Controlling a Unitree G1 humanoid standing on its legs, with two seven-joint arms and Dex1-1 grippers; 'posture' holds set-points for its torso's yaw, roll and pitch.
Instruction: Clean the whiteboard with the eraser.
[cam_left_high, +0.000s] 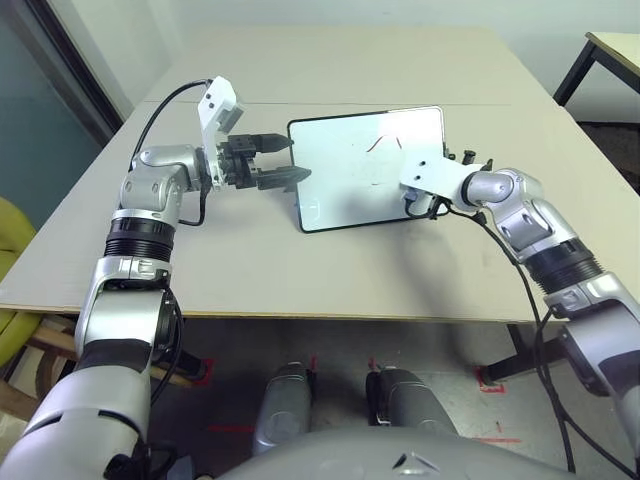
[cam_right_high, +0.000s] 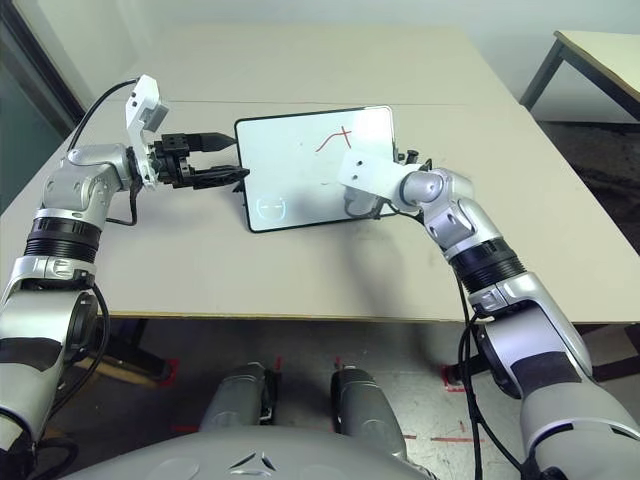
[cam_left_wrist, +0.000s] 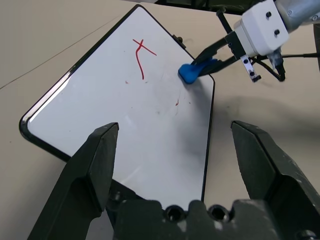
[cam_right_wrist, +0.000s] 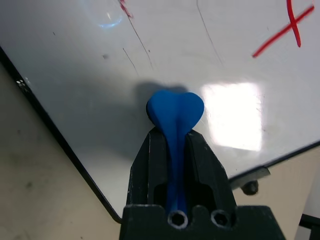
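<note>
The blue eraser (cam_left_wrist: 190, 73) is pushing against the whiteboard low down, away from the red squiggle (cam_right_high: 338, 137), so the robot's right gripper should move the eraser up and wipe over the squiggle.
The whiteboard (cam_left_high: 350, 185) stands tilted on the middle of the table, with a red squiggle (cam_left_wrist: 141, 55) near one corner and faint smudges on its face. My right gripper (cam_right_wrist: 175, 137) is shut on the blue eraser (cam_right_wrist: 175, 112). It presses the eraser's end against the board's face close to the right edge, as the left wrist view shows the eraser (cam_left_wrist: 192, 71). My left gripper (cam_left_high: 297, 160) is open at the board's left edge, one finger above the other, with nothing between them.
The beige table (cam_left_high: 250, 260) has free room in front of the board and behind it. A second table (cam_left_high: 615, 45) stands at the back right. A yellow seat (cam_left_high: 10, 260) is off the table's left side.
</note>
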